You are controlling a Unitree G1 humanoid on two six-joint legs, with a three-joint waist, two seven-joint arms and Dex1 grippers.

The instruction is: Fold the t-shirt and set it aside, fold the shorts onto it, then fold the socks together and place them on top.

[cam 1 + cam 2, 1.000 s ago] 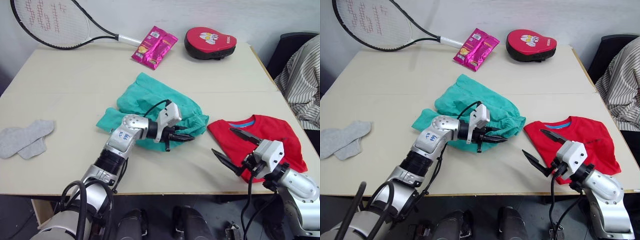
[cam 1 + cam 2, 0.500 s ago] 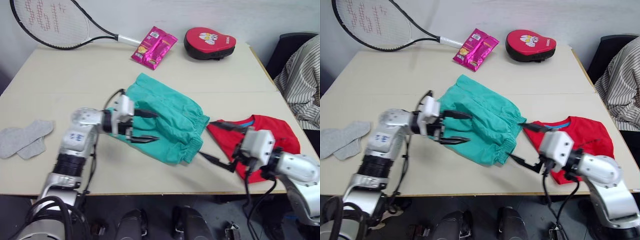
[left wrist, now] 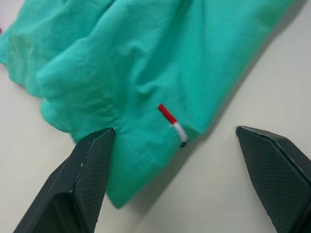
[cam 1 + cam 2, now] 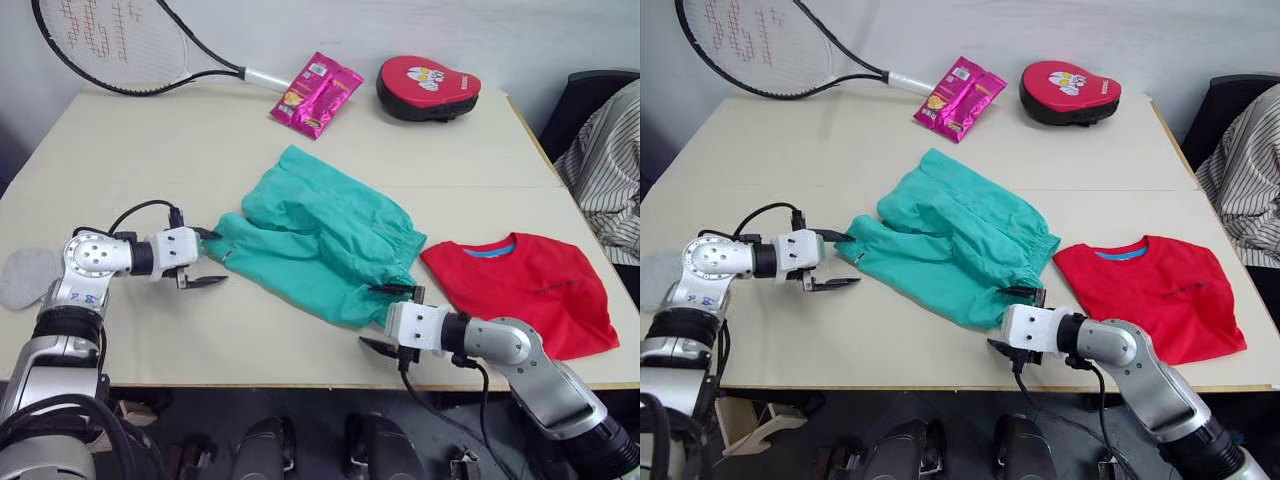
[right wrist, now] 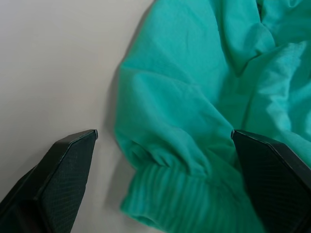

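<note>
The robot should expect a hidden drawstring to appear at the waist when it folds the teal shorts (image 4: 318,238) over, because the shorts' waist is gathered into tight ribs (image 4: 403,265).
The teal shorts (image 4: 320,235) lie spread slantwise in the middle of the table. My left gripper (image 4: 208,258) stands open at their left hem, one finger touching the cloth edge; the left wrist view shows the shorts (image 3: 146,63) and a small red-and-white tag (image 3: 171,119) between the fingers. My right gripper (image 4: 385,318) is open at the near waist corner, with the gathered elastic band (image 5: 165,204) just ahead of it. The red t-shirt (image 4: 530,290) lies flat to the right, blue collar band showing. A grey sock (image 4: 22,277) peeks out at the far left, partly behind my left arm.
A tennis racket (image 4: 130,40), a pink snack packet (image 4: 315,92) and a red padded mitt (image 4: 428,87) lie along the table's far edge. Striped cloth (image 4: 610,170) hangs over a chair at the right. The table's front edge runs just below my right gripper.
The bunched shorts have been drawn out flat. My left gripper let go and moved left to the hem. My right gripper swung left from the t-shirt to the shorts' waist.
</note>
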